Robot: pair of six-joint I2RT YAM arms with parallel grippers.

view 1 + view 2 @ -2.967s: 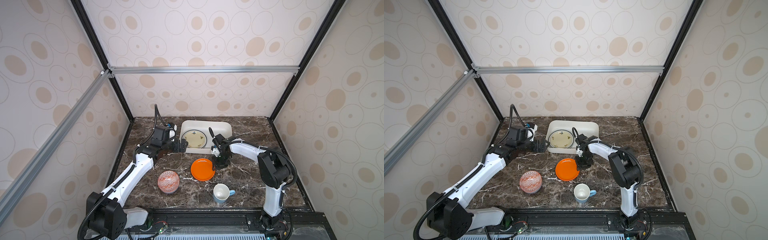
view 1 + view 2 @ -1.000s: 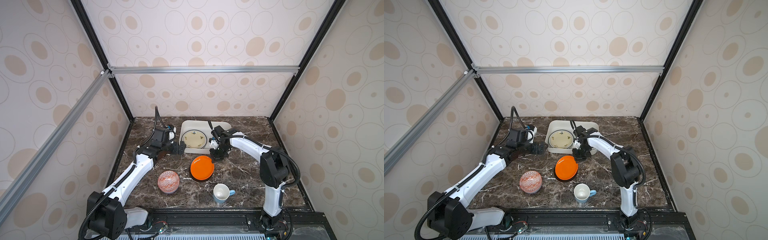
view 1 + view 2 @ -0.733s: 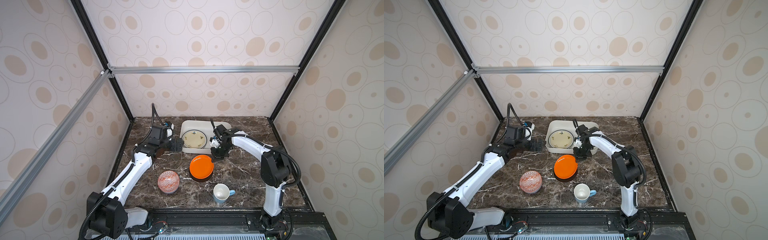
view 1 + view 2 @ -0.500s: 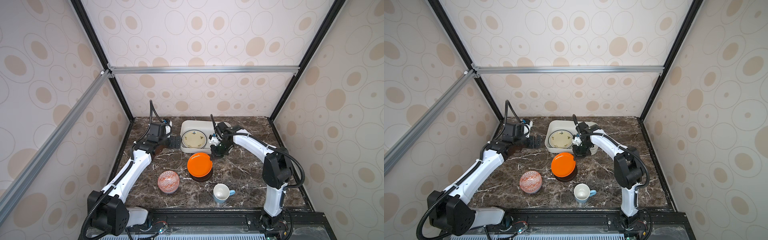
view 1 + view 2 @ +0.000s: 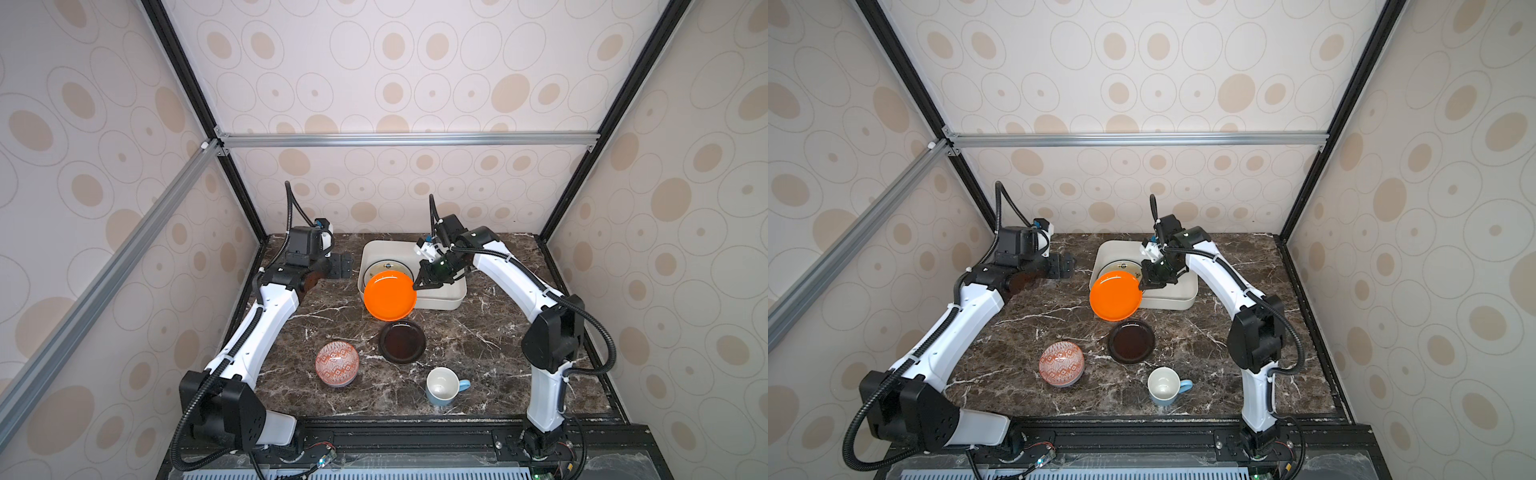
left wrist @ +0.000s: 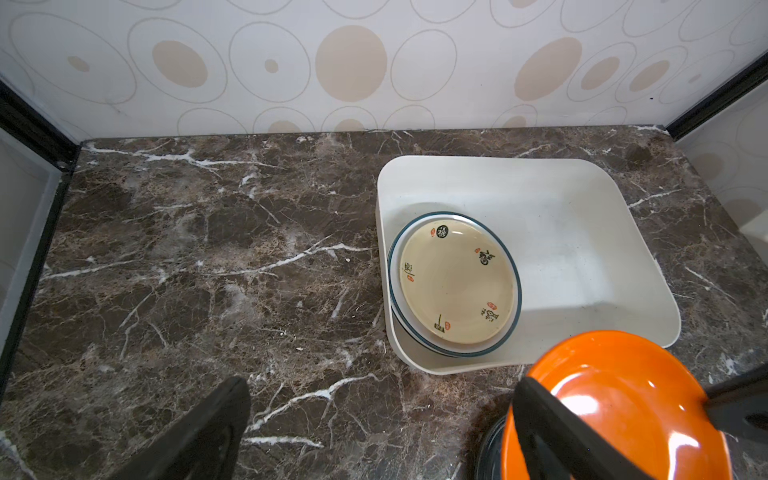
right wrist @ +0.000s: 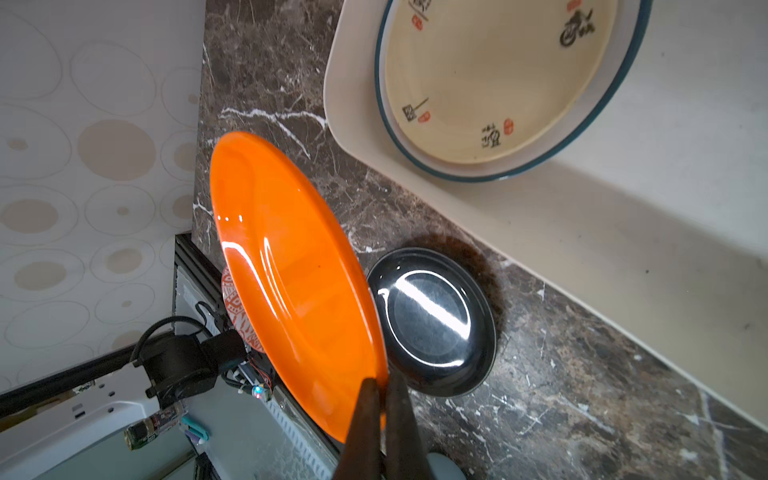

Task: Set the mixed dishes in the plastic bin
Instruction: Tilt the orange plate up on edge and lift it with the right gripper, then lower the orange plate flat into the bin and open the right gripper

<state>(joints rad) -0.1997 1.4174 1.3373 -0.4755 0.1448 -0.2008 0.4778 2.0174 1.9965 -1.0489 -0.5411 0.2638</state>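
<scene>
The orange plate (image 5: 389,296) is facing up and the cream plate (image 5: 389,265) is lying open in the bin. My right gripper should keep carrying until the plates are stacked, then let go.
My right gripper (image 5: 415,286) (image 5: 1142,286) (image 7: 382,380) is shut on the rim of an orange plate (image 5: 390,296) (image 5: 1115,296) (image 7: 291,270) and holds it tilted in the air at the near left corner of the off-white plastic bin (image 5: 440,302) (image 5: 1171,303) (image 6: 561,232). In the bin's left half lies a cream plate with a dark-green rim and lettering (image 5: 386,266) (image 6: 457,286) (image 7: 498,83). On the table are a black plate (image 5: 402,342) (image 5: 1132,342) (image 7: 432,324), a red-orange patterned bowl (image 5: 337,364) (image 5: 1061,364) and a light-blue mug (image 5: 442,386) (image 5: 1163,387). My left gripper (image 5: 341,266) (image 5: 1061,266) (image 6: 374,436) hovers open and empty, left of the bin.
The dark marble table is closed in by patterned walls and black frame posts at the back and sides. The bin stands at the back centre. A black rail runs along the front edge.
My right gripper has raised the orange plate and carried it back towards the bin, uncovering the black plate on the table. My left gripper has drawn away to the left and back.
</scene>
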